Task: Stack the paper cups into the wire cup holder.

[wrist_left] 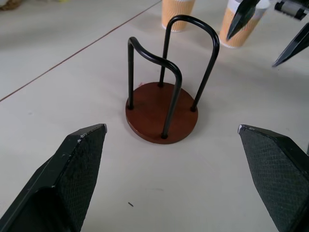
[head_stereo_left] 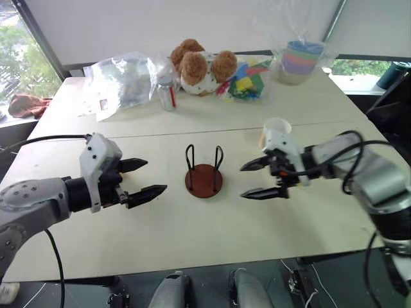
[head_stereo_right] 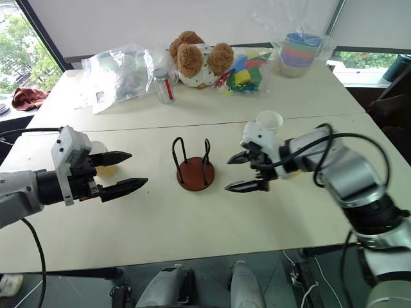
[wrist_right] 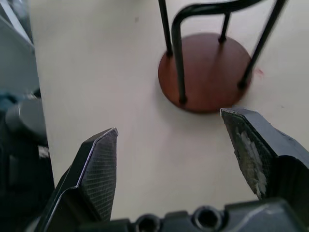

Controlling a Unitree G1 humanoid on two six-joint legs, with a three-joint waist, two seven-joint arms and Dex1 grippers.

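Note:
I can see that an open gap (head_stereo_left: 205,163) between the wire loops goes down to the disc, so the paper cup (head_stereo_left: 277,126) will stand upright there when I lower it.
The wire cup holder (head_stereo_left: 204,174), a dark-red disc with two black wire loops, stands empty at the table's middle. My left gripper (head_stereo_left: 156,176) hovers open just left of it, pointing at it, nothing between its fingers. My right gripper (head_stereo_left: 242,181) hovers open just right of the holder, also with nothing in it. One paper cup (head_stereo_right: 270,120) stands upright behind the right gripper. The left wrist view shows two paper cups (wrist_left: 177,12) (wrist_left: 241,26) beyond the holder, the right gripper's fingertips in front of one. Another paper cup (head_stereo_right: 104,169) sits partly hidden behind the left gripper.
Along the table's far side lie a clear plastic bag (head_stereo_left: 122,80), a small bottle (head_stereo_left: 167,96), a teddy bear (head_stereo_left: 199,64), colourful blocks (head_stereo_left: 247,83) and a wrapped stack of pastel bowls (head_stereo_left: 300,61). The front table edge (head_stereo_left: 192,263) is well clear of the grippers.

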